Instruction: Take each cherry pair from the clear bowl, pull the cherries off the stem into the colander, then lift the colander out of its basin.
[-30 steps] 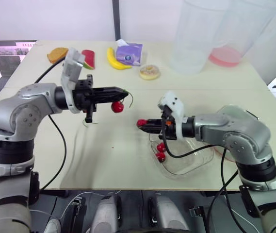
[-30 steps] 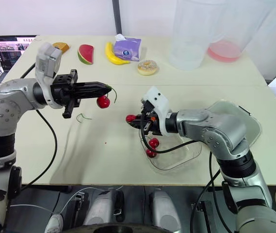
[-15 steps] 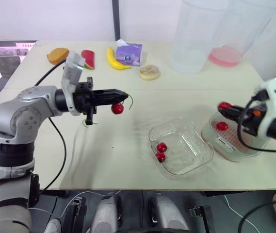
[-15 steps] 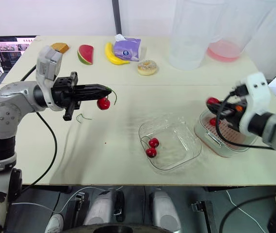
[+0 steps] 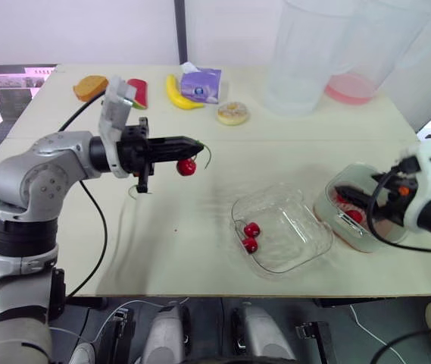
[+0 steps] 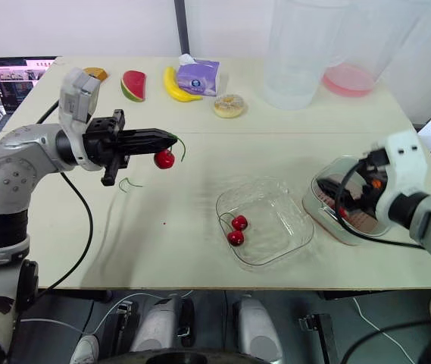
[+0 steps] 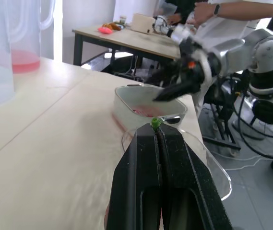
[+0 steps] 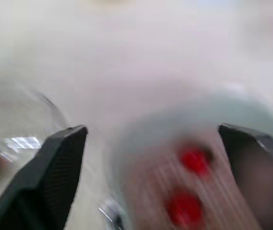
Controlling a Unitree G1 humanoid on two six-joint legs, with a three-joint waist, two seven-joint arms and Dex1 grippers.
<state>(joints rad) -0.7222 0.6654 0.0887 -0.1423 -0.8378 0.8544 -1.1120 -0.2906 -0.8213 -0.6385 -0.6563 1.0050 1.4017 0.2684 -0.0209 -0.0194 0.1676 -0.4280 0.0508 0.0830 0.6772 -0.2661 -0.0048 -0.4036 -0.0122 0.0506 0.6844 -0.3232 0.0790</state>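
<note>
I expect the other cherry to come along dangling when I lift its partner, because a stem [image 5: 239, 225] joins the cherry pair [image 5: 251, 237] by the clear bowl's edge.
My left gripper [image 5: 192, 144] hovers over the table's left half, shut on a green stem [image 7: 155, 123] from which one red cherry [image 5: 186, 167] hangs. The clear bowl [image 5: 298, 227] sits near the front edge and holds a cherry pair [image 5: 251, 236]. To its right stands the colander in its basin [image 5: 355, 231]. My right gripper [image 5: 345, 197] is open just above the colander, nothing between its fingers [image 8: 54, 167]. Red cherries [image 8: 194, 160] lie in the colander below it.
A loose green stem [image 6: 128, 184] lies on the table under my left arm. Along the back are a laptop [image 5: 18, 80], bread, a watermelon slice [image 5: 138, 91], a banana [image 5: 179, 92], a tissue pack, a doughnut [image 5: 233, 113] and two tall clear pitchers [image 5: 306, 53].
My right gripper carried a cherry from beside the left gripper across to the colander, then opened; the cherry is out of its fingers. The left gripper stayed put.
</note>
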